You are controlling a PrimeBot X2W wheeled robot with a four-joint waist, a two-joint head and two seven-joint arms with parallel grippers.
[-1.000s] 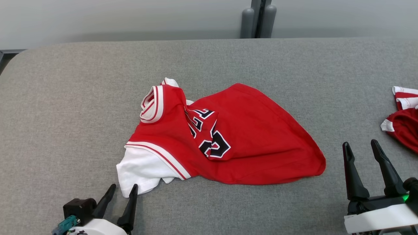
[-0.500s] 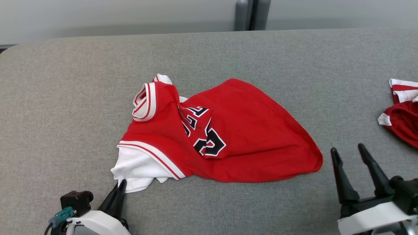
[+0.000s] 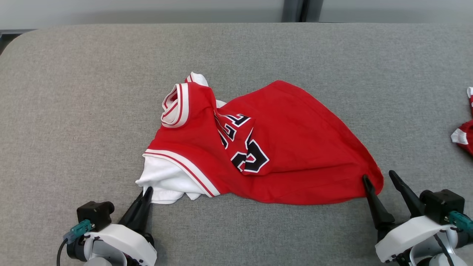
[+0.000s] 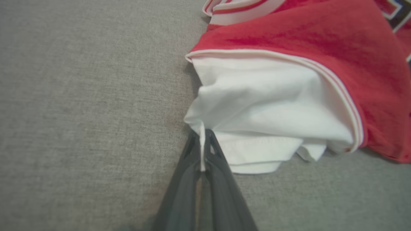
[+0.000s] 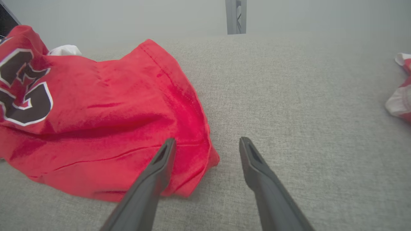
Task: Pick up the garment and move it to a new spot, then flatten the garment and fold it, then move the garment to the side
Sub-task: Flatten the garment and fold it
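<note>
The robot should expect another hidden white sleeve to hang free when it lifts the garment (image 3: 288, 150), because white cloth (image 3: 220, 103) peeks out from behind the garment's red body.
The garment (image 3: 295, 147), a red jersey with black numbers and a white sleeve, lies crumpled in the middle of the grey table (image 3: 74, 111). My left gripper (image 3: 146, 191) is shut on the white sleeve's near edge. In the left wrist view a thin fold of white cloth (image 4: 257, 109) is pinched between the closed fingers (image 4: 218, 166). My right gripper (image 3: 378, 177) stands open at the garment's near right corner. Its left finger (image 5: 160, 160) lies over the red hem (image 5: 189, 106), and the other finger (image 5: 253, 160) is over bare table.
Another red and white piece of clothing (image 3: 463, 136) lies at the table's right edge, also visible in the right wrist view (image 5: 399, 102). A grey post (image 3: 301, 9) stands behind the table's far edge. Bare grey surface surrounds the garment on all sides.
My left gripper has closed on the white sleeve's edge. My right gripper has moved left to the garment's near right corner, still open. The camera has shifted too.
</note>
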